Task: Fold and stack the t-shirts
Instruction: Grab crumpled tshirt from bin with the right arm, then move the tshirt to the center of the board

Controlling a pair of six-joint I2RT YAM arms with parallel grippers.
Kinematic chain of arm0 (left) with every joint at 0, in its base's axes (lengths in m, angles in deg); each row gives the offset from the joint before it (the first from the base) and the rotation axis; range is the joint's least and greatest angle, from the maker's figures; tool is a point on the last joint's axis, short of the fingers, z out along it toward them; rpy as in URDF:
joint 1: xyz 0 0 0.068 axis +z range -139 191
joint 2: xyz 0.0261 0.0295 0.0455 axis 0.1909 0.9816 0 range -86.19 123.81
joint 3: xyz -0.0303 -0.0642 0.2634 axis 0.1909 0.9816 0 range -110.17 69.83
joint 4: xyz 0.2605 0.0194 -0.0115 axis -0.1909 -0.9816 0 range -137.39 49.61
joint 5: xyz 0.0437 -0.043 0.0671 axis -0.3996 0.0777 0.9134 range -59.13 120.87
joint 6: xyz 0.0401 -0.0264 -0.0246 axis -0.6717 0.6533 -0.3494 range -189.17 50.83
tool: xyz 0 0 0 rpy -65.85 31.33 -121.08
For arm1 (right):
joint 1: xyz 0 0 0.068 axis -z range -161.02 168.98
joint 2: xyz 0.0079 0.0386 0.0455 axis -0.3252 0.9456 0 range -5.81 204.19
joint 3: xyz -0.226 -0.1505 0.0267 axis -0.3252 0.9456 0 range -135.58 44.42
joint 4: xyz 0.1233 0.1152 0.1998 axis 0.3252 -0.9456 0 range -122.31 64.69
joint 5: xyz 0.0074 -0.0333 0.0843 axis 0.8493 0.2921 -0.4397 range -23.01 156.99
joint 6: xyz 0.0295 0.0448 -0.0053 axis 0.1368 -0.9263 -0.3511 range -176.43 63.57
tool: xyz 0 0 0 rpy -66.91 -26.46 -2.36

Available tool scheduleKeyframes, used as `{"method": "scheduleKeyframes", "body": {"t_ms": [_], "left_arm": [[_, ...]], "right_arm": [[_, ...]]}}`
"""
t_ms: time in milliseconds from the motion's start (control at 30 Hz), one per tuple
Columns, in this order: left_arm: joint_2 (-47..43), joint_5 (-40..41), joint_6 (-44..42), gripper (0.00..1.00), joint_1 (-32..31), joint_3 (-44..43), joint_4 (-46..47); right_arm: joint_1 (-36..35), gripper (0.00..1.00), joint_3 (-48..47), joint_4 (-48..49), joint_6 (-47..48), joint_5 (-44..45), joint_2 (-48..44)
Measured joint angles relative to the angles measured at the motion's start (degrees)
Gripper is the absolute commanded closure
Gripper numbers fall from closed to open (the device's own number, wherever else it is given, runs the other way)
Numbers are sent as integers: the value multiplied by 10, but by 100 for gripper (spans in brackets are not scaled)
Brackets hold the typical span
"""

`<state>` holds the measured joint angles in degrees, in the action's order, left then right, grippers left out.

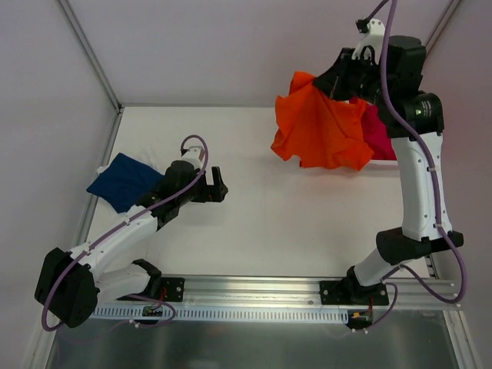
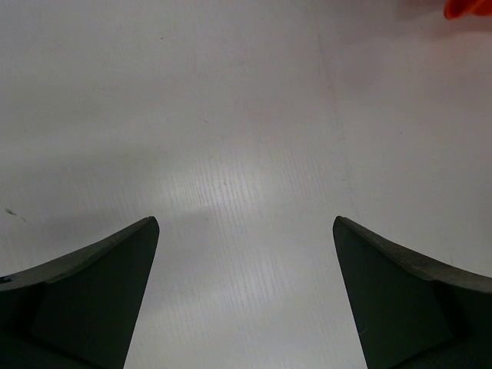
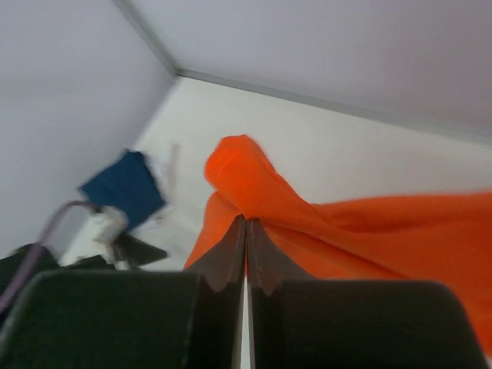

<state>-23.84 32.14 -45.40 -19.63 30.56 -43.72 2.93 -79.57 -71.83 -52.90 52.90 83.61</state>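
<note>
The orange t-shirt [image 1: 319, 132] is hanging in loose folds from my right gripper. Next, I lower it and pull it back over the white table [image 1: 311, 200] before folding.
My right gripper [image 1: 338, 86] is raised high at the back right and shut on the bright orange t-shirt [image 1: 319, 127], which hangs below it in loose folds; in the right wrist view the jaws [image 3: 246, 223] pinch the orange cloth [image 3: 369, 231]. The magenta pink t-shirt [image 1: 380, 134] lies partly hidden behind the orange one. The navy blue t-shirt [image 1: 123, 181] lies folded at the table's left edge, also showing in the right wrist view [image 3: 127, 188]. My left gripper [image 1: 218, 184] is open and empty over bare table, right of the navy shirt; its fingers [image 2: 92, 284] stand wide apart.
The white table [image 1: 261, 223] is walled at the back and left by a metal frame [image 1: 88, 54]. A metal rail [image 1: 254, 288] runs along the near edge by the arm bases. A corner of orange cloth [image 2: 467, 8] shows in the left wrist view.
</note>
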Motion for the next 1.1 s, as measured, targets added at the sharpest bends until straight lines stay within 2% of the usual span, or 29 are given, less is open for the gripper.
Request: {"method": "scheduleKeyframes", "body": {"t_ms": [133,300,433,567,633,733,833,967,1100], "left_arm": [[2,-2,2,1,0,0,2],[2,-3,3,1,3,0,3],[2,-2,6,1,4,0,7],[2,-2,13,1,4,0,10],[2,-2,19,1,4,0,10],[2,5,26,1,4,2,13],[2,11,30,1,6,8,14],[1,21,36,1,7,13,13],[-4,24,41,1,7,16,11]], "right_arm": [[8,100,-118,39,-95,-172,64],[23,100,-123,259,-335,-349,127],[31,100,-193,393,-505,-407,208],[33,99,-193,534,-663,-437,237],[33,100,-176,576,-692,-449,234],[33,100,-91,567,-656,-451,184],[39,100,7,455,-545,-425,109],[49,100,99,276,-360,-316,15],[52,99,223,175,-221,-164,-72]]}}
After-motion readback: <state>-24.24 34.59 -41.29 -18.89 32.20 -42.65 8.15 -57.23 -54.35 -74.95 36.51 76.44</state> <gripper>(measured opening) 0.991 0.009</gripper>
